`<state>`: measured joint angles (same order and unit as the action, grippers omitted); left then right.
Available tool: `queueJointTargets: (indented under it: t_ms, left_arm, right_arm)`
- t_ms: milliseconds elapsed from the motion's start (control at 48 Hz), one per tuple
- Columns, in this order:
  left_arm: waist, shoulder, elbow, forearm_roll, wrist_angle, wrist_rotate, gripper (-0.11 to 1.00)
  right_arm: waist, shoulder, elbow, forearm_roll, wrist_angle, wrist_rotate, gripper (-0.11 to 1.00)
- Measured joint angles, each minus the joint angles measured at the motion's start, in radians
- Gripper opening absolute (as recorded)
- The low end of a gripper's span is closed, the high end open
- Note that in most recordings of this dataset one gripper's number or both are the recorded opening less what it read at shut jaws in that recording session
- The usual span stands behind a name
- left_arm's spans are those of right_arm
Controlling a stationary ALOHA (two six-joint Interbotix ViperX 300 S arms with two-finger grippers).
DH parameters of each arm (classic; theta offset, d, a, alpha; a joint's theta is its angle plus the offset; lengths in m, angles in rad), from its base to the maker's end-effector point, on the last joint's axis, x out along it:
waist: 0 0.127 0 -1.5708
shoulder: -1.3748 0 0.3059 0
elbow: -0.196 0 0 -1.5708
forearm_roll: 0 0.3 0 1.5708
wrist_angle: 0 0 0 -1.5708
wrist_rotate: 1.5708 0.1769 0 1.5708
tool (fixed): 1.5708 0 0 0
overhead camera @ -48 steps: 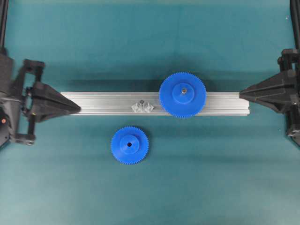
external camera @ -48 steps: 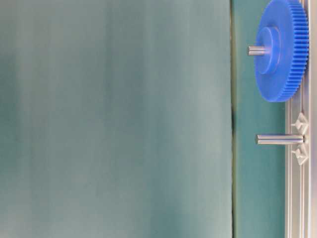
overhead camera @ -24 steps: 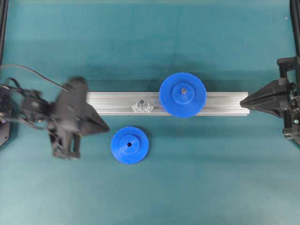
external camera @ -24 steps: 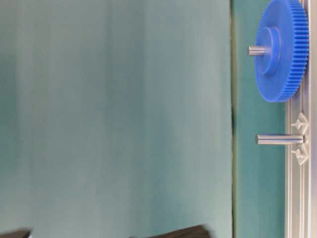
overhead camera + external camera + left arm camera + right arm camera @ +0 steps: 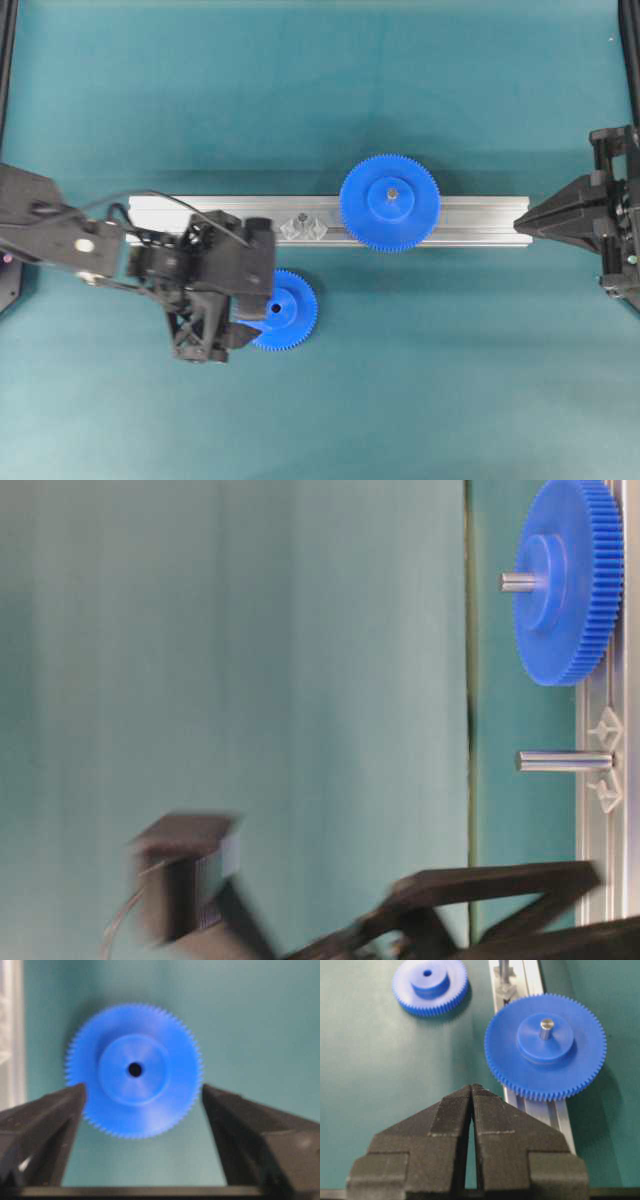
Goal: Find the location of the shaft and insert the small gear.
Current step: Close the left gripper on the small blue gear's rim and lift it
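Observation:
The shaft (image 5: 302, 218) stands near the larger blue gear's teeth, so I expect the small gear (image 5: 283, 310) to mesh with them when I lower it over the shaft.
The small gear (image 5: 290, 310) lies flat on the green mat in front of the rail, hub and centre hole up; it also shows in the left wrist view (image 5: 134, 1070) and the right wrist view (image 5: 430, 985). My left gripper (image 5: 248, 300) hovers over the gear's left part, open, with one finger on each side of the gear (image 5: 144, 1092) and no grip on it. The shaft (image 5: 303, 218) stands bare on the rail in its clear base, seen from the side in the table-level view (image 5: 565, 761). My right gripper (image 5: 518, 218) is shut and empty at the rail's right end (image 5: 471, 1087).
The larger blue gear (image 5: 389, 202) sits on its own pin on the aluminium rail (image 5: 470, 220), right of the shaft. The left arm's body covers the rail's left end. Green mat surrounds everything.
My left arm has swung from the rail's left end to above the small gear, jaws now open around it. My right gripper has drawn back slightly to the right.

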<state>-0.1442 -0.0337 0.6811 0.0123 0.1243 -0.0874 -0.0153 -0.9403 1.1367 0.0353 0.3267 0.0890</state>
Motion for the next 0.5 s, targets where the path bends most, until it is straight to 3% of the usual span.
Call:
queueJointTargets:
  t_ms: [499]
  left_arm:
    - [0.0,0.17,-0.132,0.003,0.098,0.009,0.91]
  right_arm:
    - [0.0,-0.035,0.006,0.002,0.0,0.0,0.08]
